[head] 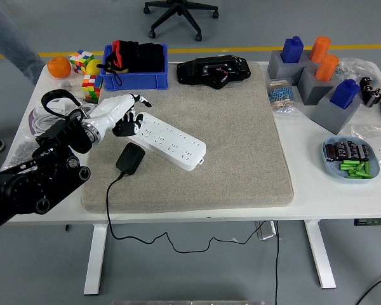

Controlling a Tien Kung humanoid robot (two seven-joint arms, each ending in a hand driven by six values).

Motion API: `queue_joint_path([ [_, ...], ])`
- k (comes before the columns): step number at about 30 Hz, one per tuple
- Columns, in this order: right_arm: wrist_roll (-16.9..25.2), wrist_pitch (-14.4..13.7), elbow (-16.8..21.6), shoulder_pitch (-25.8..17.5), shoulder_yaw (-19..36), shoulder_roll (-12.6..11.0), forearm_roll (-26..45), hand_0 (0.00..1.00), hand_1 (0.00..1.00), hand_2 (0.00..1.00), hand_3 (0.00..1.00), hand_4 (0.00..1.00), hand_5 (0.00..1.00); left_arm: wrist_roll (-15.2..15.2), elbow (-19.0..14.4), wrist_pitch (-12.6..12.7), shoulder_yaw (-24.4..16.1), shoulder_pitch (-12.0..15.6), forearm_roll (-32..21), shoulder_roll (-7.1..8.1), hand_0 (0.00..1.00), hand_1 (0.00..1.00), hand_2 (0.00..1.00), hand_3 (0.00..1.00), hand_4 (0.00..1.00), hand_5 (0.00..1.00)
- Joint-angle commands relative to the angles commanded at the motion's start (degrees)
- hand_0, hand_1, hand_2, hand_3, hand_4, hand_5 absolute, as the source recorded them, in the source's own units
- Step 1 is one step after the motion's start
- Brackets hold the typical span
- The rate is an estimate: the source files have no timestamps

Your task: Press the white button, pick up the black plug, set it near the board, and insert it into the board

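The cable will trail along freely when I carry the black plug (130,159) to the board, because the cable runs in loose bends (169,237) past the table's front edge.
A white power strip (168,140) lies slantwise on the grey mat (241,140). A black plug (130,158) lies on the mat just in front of the strip's left end, its cable trailing off the table's front edge. My left hand (124,114), white with black fingertips, is over the strip's left end with the index finger raised and the other fingers curled. The button itself is hidden under the hand. It holds nothing. My right arm is out of sight.
A blue bin (134,65) of black and red items stands behind the hand, with puzzle cubes (84,63) and an orange (59,67) to its left. A black device (213,71) lies at the back. Grey blocks (317,79) and a blue dish (348,159) stand at right. A person's leg shows at top left.
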Motion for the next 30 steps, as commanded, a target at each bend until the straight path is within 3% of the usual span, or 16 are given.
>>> queue_joint_path([
  [8,0.0,0.0,0.1,-0.1,-0.1,-0.2,0.2,0.827,0.656,0.659,0.641,0.762,0.502,1.9,6.8,-2.1,4.6,-3.4,1.7,-3.02,0.063,0.045,0.061,0.65,0.058,0.002],
  [15,0.0,0.0,0.1,-0.2,0.0,-0.3,0.3,0.826,0.656,0.658,0.64,0.762,0.502,2.0,8.8,-2.2,6.3,-4.1,2.1,-4.07,0.046,0.034,0.058,0.644,0.002,0.002],
  [30,0.0,0.0,0.2,-0.2,-0.3,-0.2,0.5,0.827,0.656,0.658,0.641,0.763,0.503,2.8,13.4,-2.4,6.2,-5.0,4.8,-5.65,0.048,0.038,0.064,0.645,0.002,0.002],
])
